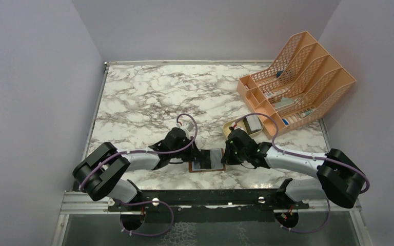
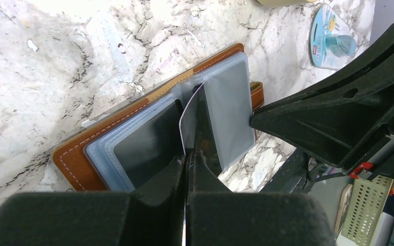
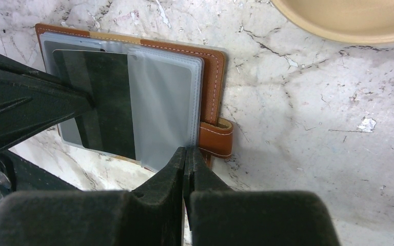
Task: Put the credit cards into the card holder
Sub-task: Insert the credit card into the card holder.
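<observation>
My right gripper is holding the clear sleeve (image 3: 132,100), and the credit card sits shallow in it. Next, my left gripper opens and pushes the card's rear edge (image 3: 58,62) while my right gripper keeps hold of the sleeve.
The brown leather card holder (image 1: 209,160) lies open near the table's front edge, between both grippers. My left gripper (image 2: 187,156) is shut on a thin black credit card (image 2: 191,110). The card stands edge-on, its far end in among the clear sleeves (image 2: 228,102) near the fold. My right gripper (image 3: 186,151) is shut on the edge of a clear sleeve (image 3: 164,113), beside the snap strap (image 3: 216,137). In the right wrist view the card's dark face (image 3: 107,102) shows bare where it sticks out of the plastic. From above, the left gripper (image 1: 191,155) and the right gripper (image 1: 225,156) meet the holder from opposite sides.
A tan oval tray (image 1: 234,124) with a pale flat item in it sits just behind the right gripper. The big orange mesh file rack (image 1: 297,77) stands at the back right. A blue-and-clear packet (image 2: 331,38) lies beyond the holder.
</observation>
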You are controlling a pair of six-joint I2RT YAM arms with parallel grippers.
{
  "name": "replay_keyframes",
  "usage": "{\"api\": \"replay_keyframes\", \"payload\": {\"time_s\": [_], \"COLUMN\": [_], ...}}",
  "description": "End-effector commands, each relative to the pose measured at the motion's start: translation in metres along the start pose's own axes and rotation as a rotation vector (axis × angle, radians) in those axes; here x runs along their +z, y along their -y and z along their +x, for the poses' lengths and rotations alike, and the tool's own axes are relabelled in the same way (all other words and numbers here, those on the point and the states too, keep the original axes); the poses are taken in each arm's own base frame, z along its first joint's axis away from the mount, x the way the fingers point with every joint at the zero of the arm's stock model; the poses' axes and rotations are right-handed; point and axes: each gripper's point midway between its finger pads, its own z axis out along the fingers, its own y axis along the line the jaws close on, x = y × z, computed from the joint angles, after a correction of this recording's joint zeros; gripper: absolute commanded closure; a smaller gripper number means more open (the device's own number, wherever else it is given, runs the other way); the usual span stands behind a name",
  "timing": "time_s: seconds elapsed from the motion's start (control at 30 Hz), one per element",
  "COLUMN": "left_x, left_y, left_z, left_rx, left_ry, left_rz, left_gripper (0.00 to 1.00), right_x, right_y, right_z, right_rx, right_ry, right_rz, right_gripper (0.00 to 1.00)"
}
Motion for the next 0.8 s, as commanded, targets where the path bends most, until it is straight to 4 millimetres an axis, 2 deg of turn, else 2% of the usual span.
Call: {"api": "replay_keyframes", "payload": {"time_s": [0.0,0.17,0.37,0.5,0.77], "left_x": [0.002,0.003,0.002,0.002,0.002], "left_y": [-0.028,-0.027,-0.028,-0.027,-0.028], "left_z": [0.008,0.008,0.008,0.008,0.009], "left_rx": [0.041,0.031,0.021,0.019,0.009], "left_ry": [-0.031,-0.033,-0.025,-0.023,-0.023], "left_rz": [-0.115,-0.114,-0.111,-0.11,-0.108], "left_gripper": [1.0,1.0,1.0,1.0,1.0], "right_x": [-0.001,-0.004,-0.014,-0.013,-0.004], "right_y": [0.027,0.031,0.01,0.008,0.006], "right_z": [0.015,0.011,0.005,0.007,0.018], "right_rx": [-0.032,-0.045,-0.038,-0.03,-0.018], "right_ry": [-0.034,-0.035,-0.029,-0.037,-0.07], "right_rz": [0.104,0.142,0.051,0.041,-0.001], "right_gripper": [0.99,0.99,0.83,0.76,0.77]}}
